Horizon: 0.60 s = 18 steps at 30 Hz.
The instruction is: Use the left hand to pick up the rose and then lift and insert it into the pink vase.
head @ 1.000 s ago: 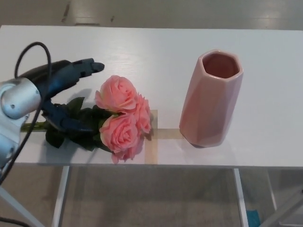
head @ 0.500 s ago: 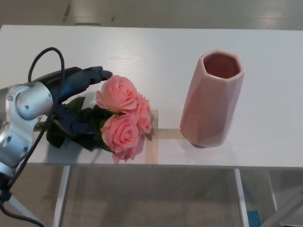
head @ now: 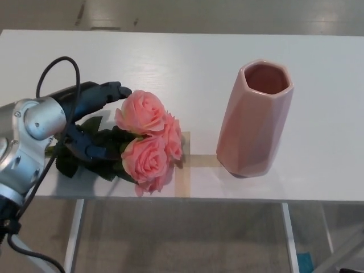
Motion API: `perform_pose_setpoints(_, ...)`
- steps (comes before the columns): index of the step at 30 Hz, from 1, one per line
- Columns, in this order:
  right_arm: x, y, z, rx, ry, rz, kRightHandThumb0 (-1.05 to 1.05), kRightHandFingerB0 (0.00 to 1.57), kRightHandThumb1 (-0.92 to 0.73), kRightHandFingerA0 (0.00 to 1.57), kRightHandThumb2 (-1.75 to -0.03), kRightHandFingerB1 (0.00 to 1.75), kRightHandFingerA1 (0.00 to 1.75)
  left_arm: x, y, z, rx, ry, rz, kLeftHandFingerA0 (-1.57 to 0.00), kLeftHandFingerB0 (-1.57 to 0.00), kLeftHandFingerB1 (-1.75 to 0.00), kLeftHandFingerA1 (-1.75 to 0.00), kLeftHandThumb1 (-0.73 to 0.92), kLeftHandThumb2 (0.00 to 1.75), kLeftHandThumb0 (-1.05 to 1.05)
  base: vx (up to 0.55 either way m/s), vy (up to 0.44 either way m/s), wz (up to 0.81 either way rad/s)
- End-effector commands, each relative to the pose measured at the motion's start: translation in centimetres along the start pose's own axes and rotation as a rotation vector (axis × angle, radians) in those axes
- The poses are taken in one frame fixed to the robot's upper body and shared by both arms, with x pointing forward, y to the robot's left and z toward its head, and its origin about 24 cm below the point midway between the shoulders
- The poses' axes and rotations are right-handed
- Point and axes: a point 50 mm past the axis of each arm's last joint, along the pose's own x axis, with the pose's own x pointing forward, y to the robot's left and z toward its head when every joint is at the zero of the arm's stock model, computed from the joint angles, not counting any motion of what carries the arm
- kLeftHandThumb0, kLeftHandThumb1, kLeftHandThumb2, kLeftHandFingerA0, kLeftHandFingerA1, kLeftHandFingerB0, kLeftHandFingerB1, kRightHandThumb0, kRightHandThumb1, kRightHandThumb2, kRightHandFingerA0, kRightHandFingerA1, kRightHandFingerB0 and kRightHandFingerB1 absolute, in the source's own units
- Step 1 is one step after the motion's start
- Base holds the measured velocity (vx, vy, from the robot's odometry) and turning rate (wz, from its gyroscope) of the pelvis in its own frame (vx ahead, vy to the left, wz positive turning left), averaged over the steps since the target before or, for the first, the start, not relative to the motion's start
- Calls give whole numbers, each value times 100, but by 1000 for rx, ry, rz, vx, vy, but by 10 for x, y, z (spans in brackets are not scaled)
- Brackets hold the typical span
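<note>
My gripper will bring the pink roses [head: 145,159] up together when it lifts the leafy stems, because the blooms are pressed close together and share a leafy clump [head: 106,168].
A bunch of pink roses [head: 147,138] with dark green leaves lies on the white table [head: 187,62], blooms toward the vase. The pink faceted vase [head: 254,118] stands upright to the right of the roses, its mouth open and empty. My left hand [head: 86,116] is over the leafy stem end, left of the blooms. Its fingers [head: 105,91] reach out above the leaves and its thumb [head: 85,149] lies below them, spread apart around the stems without gripping. Only a black fingertip of the right hand shows, at the bottom right corner.
A strip of tan tape [head: 183,165] marks the table between roses and vase. The table's front edge runs just below the roses. A black cable [head: 57,65] loops over my left forearm.
My left arm has moved right and a little forward, bringing the hand closer around the leafy stems. The roses and vase have not moved.
</note>
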Motion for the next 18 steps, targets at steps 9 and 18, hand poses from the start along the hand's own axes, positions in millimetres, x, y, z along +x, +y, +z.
perform_pose_setpoints(9,1,0,2,21,-4,4,-23,57,-65,58,-59,48,49,10,-23,-1,102,46,-83,0,0,-20,-14,34,76,-56,0,0,0)
perform_pose_setpoints(18,1,2,2,36,-3,0,-23,57,-65,58,-59,48,50,16,-35,0,147,79,-143,0,0,-19,-16,32,72,-49,0,0,0)
